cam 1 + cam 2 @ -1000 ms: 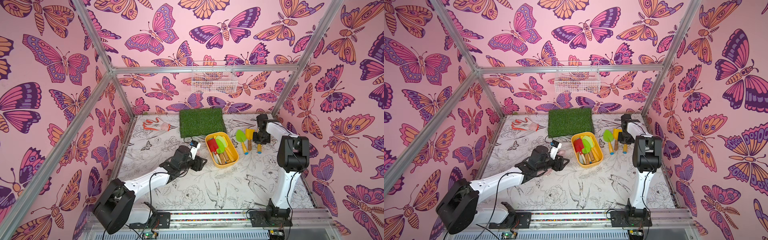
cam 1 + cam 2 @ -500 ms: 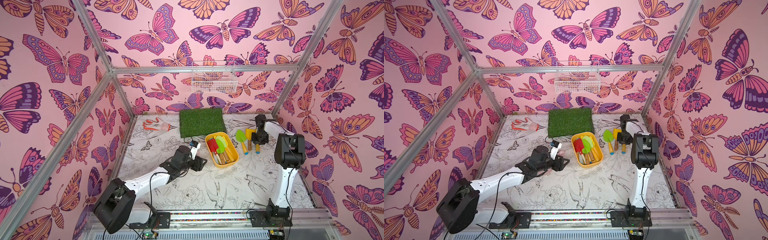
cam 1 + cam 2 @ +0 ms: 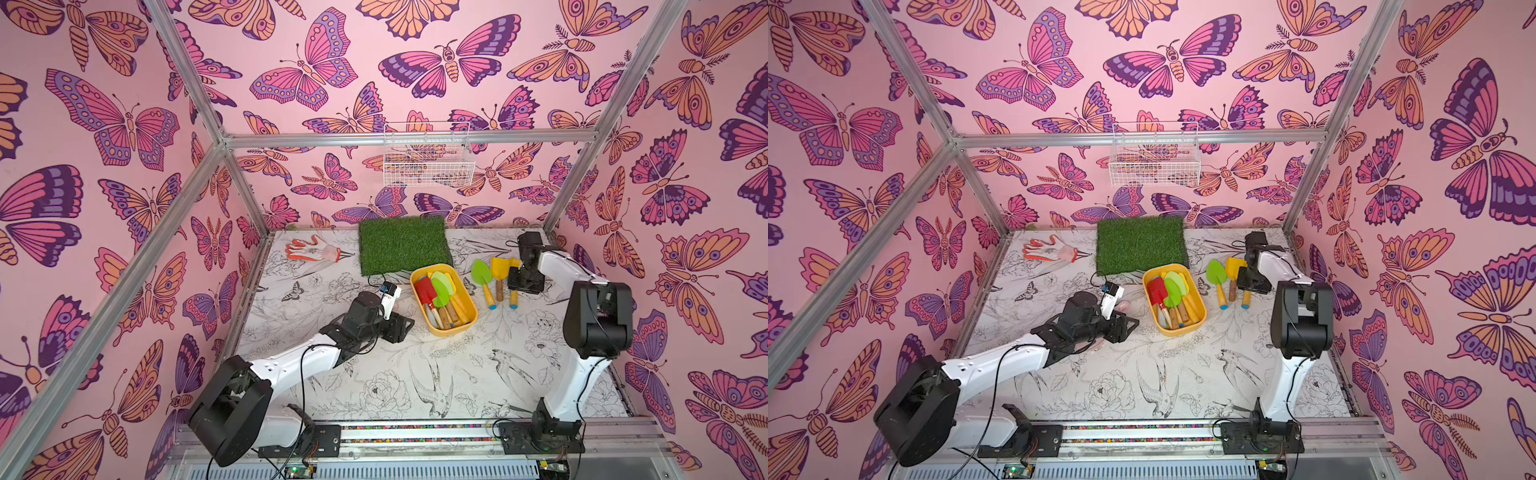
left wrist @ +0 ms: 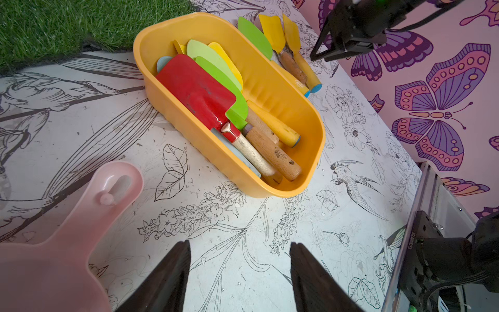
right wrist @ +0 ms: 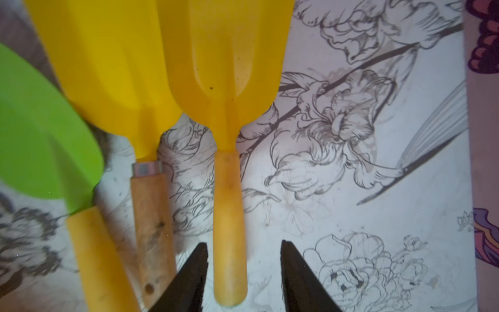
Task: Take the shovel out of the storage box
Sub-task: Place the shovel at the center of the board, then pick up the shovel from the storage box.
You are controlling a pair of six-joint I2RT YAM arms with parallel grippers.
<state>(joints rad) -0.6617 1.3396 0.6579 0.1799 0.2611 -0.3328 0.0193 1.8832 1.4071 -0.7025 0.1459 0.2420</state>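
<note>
The red shovel [image 3: 426, 289] is topmost in the storage box, so I go on bringing my open right gripper toward its collar [image 4: 231, 132] until the fingers straddle it, before they close.
The storage box [image 3: 451, 332] [image 3: 1179, 332] [image 4: 270, 81] is a yellow tub in the middle of the table. It holds a red shovel [image 3: 424, 289] [image 4: 197, 91] and several green and yellow ones. To the right of the box, three shovels lie side by side on the table: a green one [image 3: 481, 272], a yellow one with a wooden handle [image 3: 498, 270] and an all-yellow one [image 5: 226, 81]. My right gripper [image 3: 524, 284] [image 5: 243, 243] is open, its jaws straddling that all-yellow handle with gaps on both sides. My left gripper [image 3: 399, 326] [image 4: 239, 243] stands open and empty, left of the box.
A pink dustpan [image 4: 67, 237] lies beside the left gripper. A green grass mat [image 3: 403, 245] sits behind the box, with an orange-and-white glove [image 3: 313, 251] to its left. A white wire basket [image 3: 428, 160] hangs on the back wall. The right wall is close to the right arm.
The right gripper's jaws have parted and let go of the all-yellow shovel, which now lies on the table. The left arm has not moved.
</note>
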